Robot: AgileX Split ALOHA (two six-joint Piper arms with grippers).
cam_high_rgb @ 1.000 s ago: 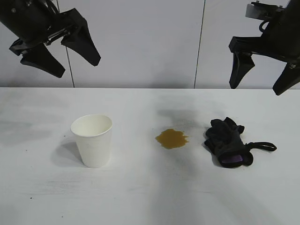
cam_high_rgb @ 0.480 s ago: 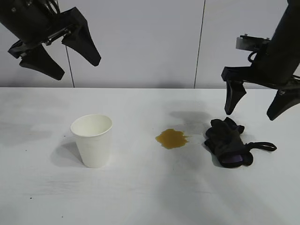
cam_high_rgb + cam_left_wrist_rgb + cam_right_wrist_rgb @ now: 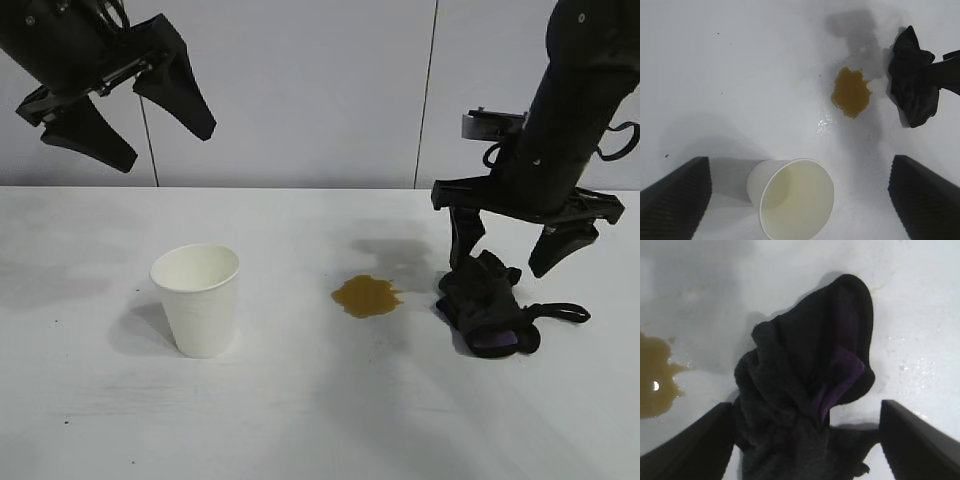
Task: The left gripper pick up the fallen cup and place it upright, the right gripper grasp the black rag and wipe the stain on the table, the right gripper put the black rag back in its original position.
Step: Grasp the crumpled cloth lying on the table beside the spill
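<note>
The brown stain (image 3: 366, 296) has a wet shine (image 3: 656, 386). So it will come off almost completely when I wipe it with the black rag.
The white cup (image 3: 197, 298) stands upright on the left of the table (image 3: 320, 420); the left wrist view looks down into the cup (image 3: 795, 200). High above it hangs my left gripper (image 3: 165, 146), open and empty, its fingers wide apart (image 3: 799, 165). The brown stain (image 3: 367, 295) lies mid-table. To its right sits the black rag (image 3: 485, 300) with its purple patch. My right gripper (image 3: 500, 268) is low over the rag (image 3: 810, 370), open, one finger on each side. One finger (image 3: 705, 440) touches the fabric's edge; bare table shows beside the other.
The rag's thin cord loop (image 3: 560, 312) trails toward the right edge. A pale wall with vertical seams (image 3: 430, 90) stands behind the table. The stain (image 3: 655, 375) lies close to the rag's left side.
My right arm has come down and leftward from high above to straddle the rag, its fingers drawing a little closer together. The left arm, cup, stain and rag have not moved.
</note>
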